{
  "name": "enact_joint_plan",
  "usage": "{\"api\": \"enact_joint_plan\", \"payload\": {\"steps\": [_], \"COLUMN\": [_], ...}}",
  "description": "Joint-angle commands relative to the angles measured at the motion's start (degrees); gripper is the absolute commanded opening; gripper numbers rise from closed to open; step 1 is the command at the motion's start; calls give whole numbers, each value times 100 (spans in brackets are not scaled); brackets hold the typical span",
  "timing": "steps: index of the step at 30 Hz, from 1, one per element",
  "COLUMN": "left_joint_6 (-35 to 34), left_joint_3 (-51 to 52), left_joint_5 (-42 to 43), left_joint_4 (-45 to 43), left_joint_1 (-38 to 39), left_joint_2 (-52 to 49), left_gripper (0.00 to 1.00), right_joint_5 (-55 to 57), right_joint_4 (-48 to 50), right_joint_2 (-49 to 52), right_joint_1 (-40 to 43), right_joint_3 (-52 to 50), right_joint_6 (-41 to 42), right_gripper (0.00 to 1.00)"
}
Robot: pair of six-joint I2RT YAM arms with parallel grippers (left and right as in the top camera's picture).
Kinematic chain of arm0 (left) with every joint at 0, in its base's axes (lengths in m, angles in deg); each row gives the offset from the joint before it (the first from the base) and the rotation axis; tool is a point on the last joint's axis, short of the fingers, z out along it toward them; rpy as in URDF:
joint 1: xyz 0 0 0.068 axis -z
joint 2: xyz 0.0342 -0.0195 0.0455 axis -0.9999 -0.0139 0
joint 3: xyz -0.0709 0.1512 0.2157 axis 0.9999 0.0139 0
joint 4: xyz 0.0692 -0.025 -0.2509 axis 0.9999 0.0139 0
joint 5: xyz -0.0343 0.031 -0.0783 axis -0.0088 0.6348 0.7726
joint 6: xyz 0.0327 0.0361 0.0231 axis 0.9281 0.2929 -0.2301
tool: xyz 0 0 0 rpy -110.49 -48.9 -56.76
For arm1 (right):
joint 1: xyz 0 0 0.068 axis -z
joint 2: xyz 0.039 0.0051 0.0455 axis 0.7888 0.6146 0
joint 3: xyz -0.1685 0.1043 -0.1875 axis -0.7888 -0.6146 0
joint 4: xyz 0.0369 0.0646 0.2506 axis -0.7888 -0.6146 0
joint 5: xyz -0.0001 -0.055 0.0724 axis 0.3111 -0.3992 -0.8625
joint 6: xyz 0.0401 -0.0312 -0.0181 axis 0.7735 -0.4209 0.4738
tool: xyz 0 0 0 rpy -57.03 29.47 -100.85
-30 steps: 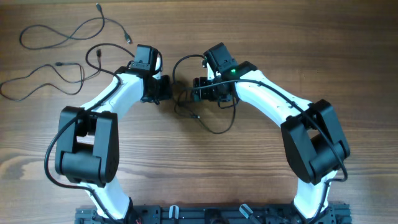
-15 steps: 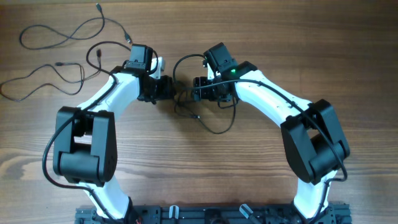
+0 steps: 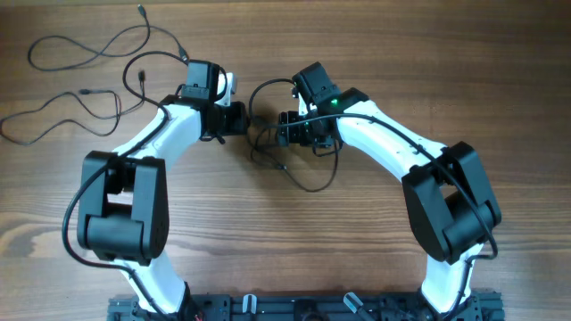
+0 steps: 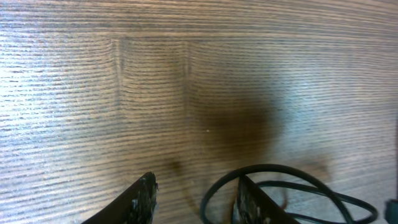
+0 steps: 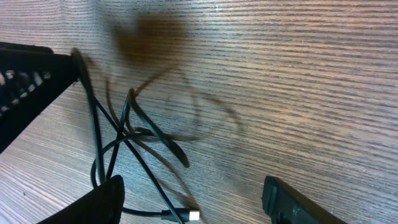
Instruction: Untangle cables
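Next, my left gripper closes, pinches the loop (image 4: 207, 198) and lifts it toward my right gripper, as the loose cable loop (image 4: 268, 167) curves round its finger.
A tangle of thin black cables (image 3: 264, 150) lies between my two grippers, and one loop (image 3: 314, 186) trails toward the near side. My left gripper (image 3: 239, 119) stands open just left of the tangle. In the left wrist view a cable loop (image 4: 219, 184) curves round its right fingertip (image 4: 249, 198) into the gap and is not pinched; left gripper (image 4: 196, 198). My right gripper (image 3: 279, 127) is wide open over the tangle. In the right wrist view the crossed cables (image 5: 124, 134) and a white-tipped plug (image 5: 193, 216) lie by its left finger (image 5: 102, 200); right gripper (image 5: 196, 208).
Other thin cables lie apart at the far left: one (image 3: 85, 46) near the back edge, one (image 3: 53, 113) below it. The left gripper's finger (image 5: 28, 78) shows at the top left of the right wrist view. Wooden table (image 3: 357, 45).
My left gripper has shifted a little toward the far edge and closer to the tangle, its jaws widening somewhat. The right arm has stayed put.
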Motion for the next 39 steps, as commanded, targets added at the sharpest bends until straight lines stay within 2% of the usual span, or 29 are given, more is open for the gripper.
{"api": "enact_joint_plan", "payload": {"steps": [1,4,10,16,18,21,22,29,39], "left_joint_6": [68,68,72,74,74,116,116,111,111], "left_joint_3": [37,37,37,31,31,31,31,33,33], "left_joint_5": [-87,-2,520,590,649,643,645,273,254], "left_joint_4": [-87,-98,-24,225,254,223,221,17,-74], "left_joint_1": [4,4,4,0,0,7,11,81,81], "left_joint_2": [-214,-251,-251,-125,-17,20,13,-57,-203], "left_gripper": [40,34,36,29,34,54,55,49,43], "right_joint_5": [59,57,105,420,422,417,420,420,330], "right_joint_4": [-15,-13,-15,-146,-144,-131,-131,-177,-164], "right_joint_2": [129,129,142,162,162,162,162,162,162], "right_joint_1": [2,2,2,2,2,2,2,2,2], "right_joint_3": [-48,-48,-48,-48,-48,-48,-48,-48,-48], "right_joint_6": [168,173,170,376,393,498,538,562,625], "right_gripper": [73,72,73,72,73,73,73,73,73]}}
